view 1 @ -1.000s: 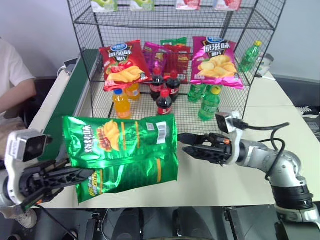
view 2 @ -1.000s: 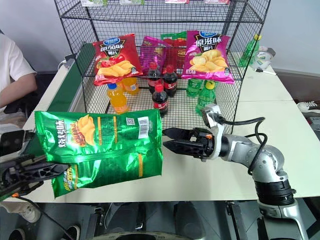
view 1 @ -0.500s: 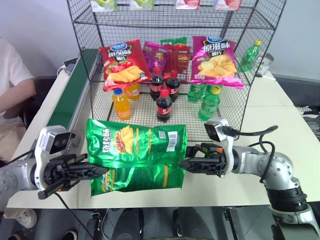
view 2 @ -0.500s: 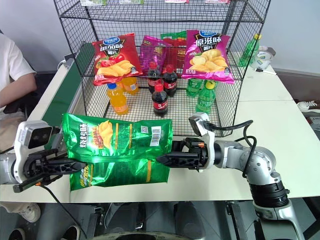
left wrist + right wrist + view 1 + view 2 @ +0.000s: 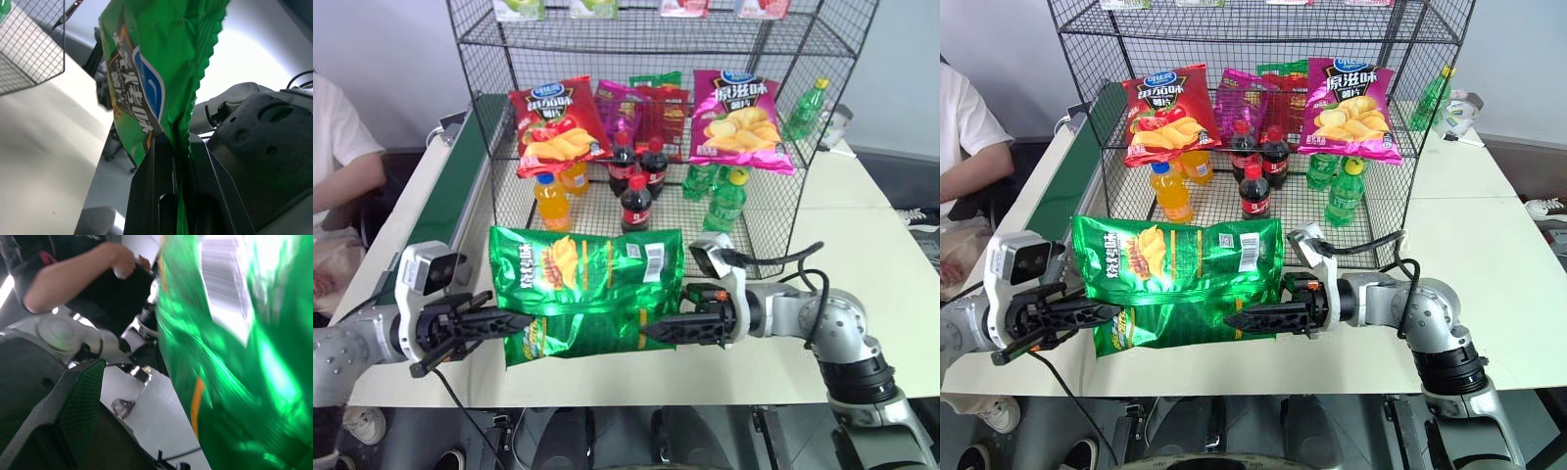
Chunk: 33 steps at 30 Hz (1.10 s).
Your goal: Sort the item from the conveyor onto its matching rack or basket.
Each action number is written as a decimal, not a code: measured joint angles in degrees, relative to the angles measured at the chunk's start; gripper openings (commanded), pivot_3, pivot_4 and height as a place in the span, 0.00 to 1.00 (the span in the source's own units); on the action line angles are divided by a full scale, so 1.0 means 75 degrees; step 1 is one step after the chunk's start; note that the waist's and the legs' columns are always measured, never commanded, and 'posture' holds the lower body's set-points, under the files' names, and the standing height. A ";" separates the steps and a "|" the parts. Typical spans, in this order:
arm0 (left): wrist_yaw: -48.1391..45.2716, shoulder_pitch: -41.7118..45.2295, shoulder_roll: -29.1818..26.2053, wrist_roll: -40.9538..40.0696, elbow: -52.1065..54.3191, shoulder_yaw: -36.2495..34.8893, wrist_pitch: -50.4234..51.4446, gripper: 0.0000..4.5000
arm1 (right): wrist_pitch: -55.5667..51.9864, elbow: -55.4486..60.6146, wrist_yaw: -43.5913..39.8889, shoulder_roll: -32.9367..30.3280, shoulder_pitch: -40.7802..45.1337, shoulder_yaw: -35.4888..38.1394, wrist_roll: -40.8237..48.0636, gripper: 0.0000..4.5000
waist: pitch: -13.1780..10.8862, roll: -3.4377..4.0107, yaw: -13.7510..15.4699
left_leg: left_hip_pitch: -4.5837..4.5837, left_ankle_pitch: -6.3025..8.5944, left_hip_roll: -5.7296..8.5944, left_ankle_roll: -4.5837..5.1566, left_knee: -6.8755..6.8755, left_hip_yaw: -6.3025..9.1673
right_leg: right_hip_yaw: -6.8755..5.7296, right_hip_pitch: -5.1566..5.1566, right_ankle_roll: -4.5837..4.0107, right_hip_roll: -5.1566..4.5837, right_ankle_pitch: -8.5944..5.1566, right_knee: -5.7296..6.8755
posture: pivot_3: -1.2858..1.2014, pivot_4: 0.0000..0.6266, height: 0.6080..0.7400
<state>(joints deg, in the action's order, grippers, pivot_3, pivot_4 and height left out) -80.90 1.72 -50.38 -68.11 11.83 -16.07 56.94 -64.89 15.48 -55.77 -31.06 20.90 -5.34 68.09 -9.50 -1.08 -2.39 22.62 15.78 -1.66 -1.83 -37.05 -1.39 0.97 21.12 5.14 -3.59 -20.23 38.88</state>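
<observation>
The green bag's barcode (image 5: 654, 262) is facing me. The green bag's hidden front with a blue logo will show when I turn the bag onto the rack.
The item, a shiny green crisp bag (image 5: 587, 289), hangs stretched sideways above the table's front edge. My left gripper (image 5: 514, 320) is shut on its crimped left edge; the left wrist view shows the fingers (image 5: 151, 191) pinching that seam of the bag (image 5: 161, 58). My right gripper (image 5: 656, 331) stands open at the bag's lower right corner, one finger lying in front of the foil. In the right wrist view the bag (image 5: 234, 357) is close beside one finger (image 5: 78, 406). The conveyor (image 5: 450, 196) runs along the table's left side. The black wire rack (image 5: 499, 59) stands behind the bag.
On the rack hang a red crisp bag (image 5: 551, 122) and a magenta crisp bag (image 5: 737, 106), above cola bottles (image 5: 635, 201), an orange drink (image 5: 549, 201) and green bottles (image 5: 724, 201). A person (image 5: 337, 147) sits left of the conveyor. Bare table lies to the right.
My left gripper has carried the bag rightward and lower, toward the table's middle front. My right gripper has moved left and now reaches the bag's lower right corner.
</observation>
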 measured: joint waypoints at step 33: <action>0.1878 0.0032 0.0838 0.1578 -0.0903 -0.0900 -0.1398 0.99 | 0.4403 0.0472 -0.0566 -0.0094 -0.0271 0.0033 -0.3993 0.00 | -0.0010 -0.0003 0.0006 | 0.0030 0.0000 0.0000 0.0000 0.0000 0.0002 | -0.0004 0.0032 0.0003 0.0001 0.0002 -0.0001 | 0.52 0.24 0.99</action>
<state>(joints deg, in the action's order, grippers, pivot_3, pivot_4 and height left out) -66.81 1.96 -44.10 -56.28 5.06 -22.82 46.46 -31.87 19.02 -60.01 -31.76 18.87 -5.10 38.14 -9.58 -1.10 -2.34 22.85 15.78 -1.66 -1.84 -37.05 -1.38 0.94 21.35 5.16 -3.58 -20.22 38.87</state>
